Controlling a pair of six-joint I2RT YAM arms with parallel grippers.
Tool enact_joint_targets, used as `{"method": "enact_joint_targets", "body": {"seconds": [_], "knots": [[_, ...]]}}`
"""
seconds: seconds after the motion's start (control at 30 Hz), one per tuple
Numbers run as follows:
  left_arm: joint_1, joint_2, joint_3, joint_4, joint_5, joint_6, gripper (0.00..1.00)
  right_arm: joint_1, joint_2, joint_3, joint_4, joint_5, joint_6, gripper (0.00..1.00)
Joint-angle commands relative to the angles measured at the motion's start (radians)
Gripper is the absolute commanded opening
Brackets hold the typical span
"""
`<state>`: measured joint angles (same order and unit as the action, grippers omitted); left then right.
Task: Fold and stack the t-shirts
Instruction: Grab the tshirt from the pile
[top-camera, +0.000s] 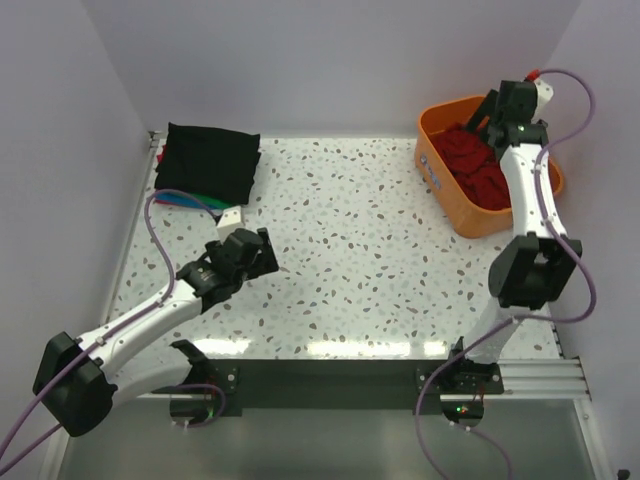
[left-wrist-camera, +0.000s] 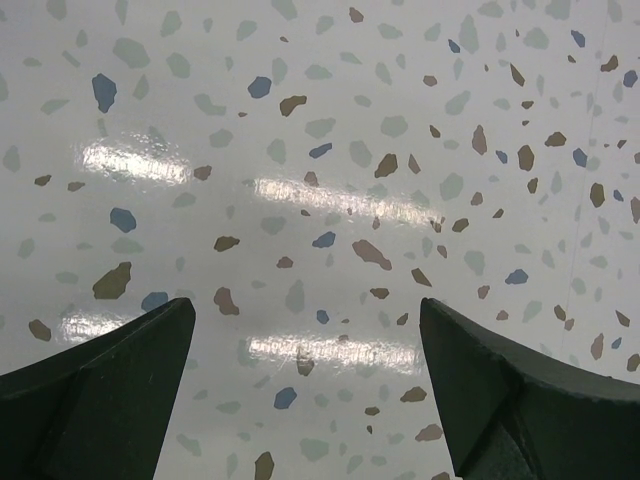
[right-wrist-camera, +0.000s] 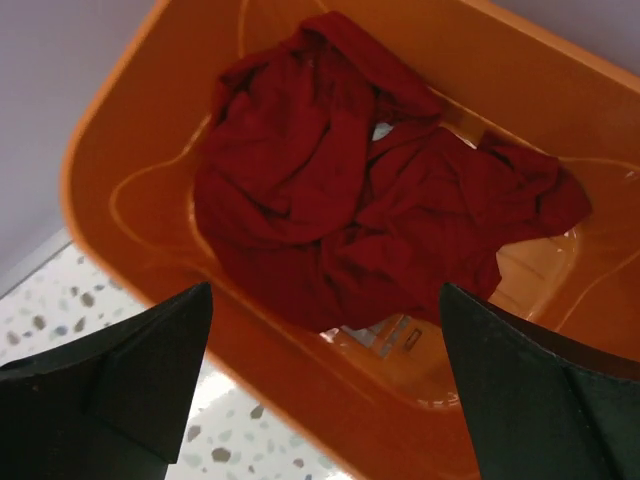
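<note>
The dark red t-shirt (right-wrist-camera: 300, 185) is uncovered in the orange basket under my right gripper's open fingers. I keep moving down until the fingers are on both sides of a fold (right-wrist-camera: 385, 245), then close them.
A dark red t-shirt (top-camera: 478, 163) lies crumpled in the orange basket (top-camera: 437, 170) at the back right. In the right wrist view the shirt (right-wrist-camera: 340, 190) covers only part of the basket's floor. My right gripper (top-camera: 492, 112) hovers over the basket's far end, open and empty, its jaws wide apart (right-wrist-camera: 325, 385). A folded black t-shirt (top-camera: 208, 160) tops a stack at the back left, with teal and blue edges (top-camera: 183, 200) showing under it. My left gripper (top-camera: 257, 250) is open and empty over bare tabletop, its jaws wide apart (left-wrist-camera: 305, 385).
The speckled white table (top-camera: 350, 260) has walls at the back and both sides. A label (right-wrist-camera: 392, 335) shows on the basket floor.
</note>
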<state>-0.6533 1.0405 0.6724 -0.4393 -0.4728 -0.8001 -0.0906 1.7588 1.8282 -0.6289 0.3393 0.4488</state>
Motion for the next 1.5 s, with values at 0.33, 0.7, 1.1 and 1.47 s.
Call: {"method": "enact_joint_targets", "body": {"seconds": [0.33,0.7,1.1,1.47], "knots": [[-0.002,0.01,0.03,0.019,-0.038,0.002,1.0,-0.064,0.564,0.381,-0.098,0.035,-0.004,0.99],[-0.002,0.021,0.065,-0.001,-0.049,-0.01,1.0,-0.072,0.439,-0.047,0.115,-0.01,0.228,0.99],[-0.002,0.021,0.088,-0.039,-0.098,-0.016,1.0,-0.075,0.473,-0.035,0.073,-0.038,0.208,0.87],[-0.002,-0.023,0.096,-0.078,-0.136,-0.024,1.0,-0.075,0.39,-0.037,0.09,-0.071,0.148,0.0]]}}
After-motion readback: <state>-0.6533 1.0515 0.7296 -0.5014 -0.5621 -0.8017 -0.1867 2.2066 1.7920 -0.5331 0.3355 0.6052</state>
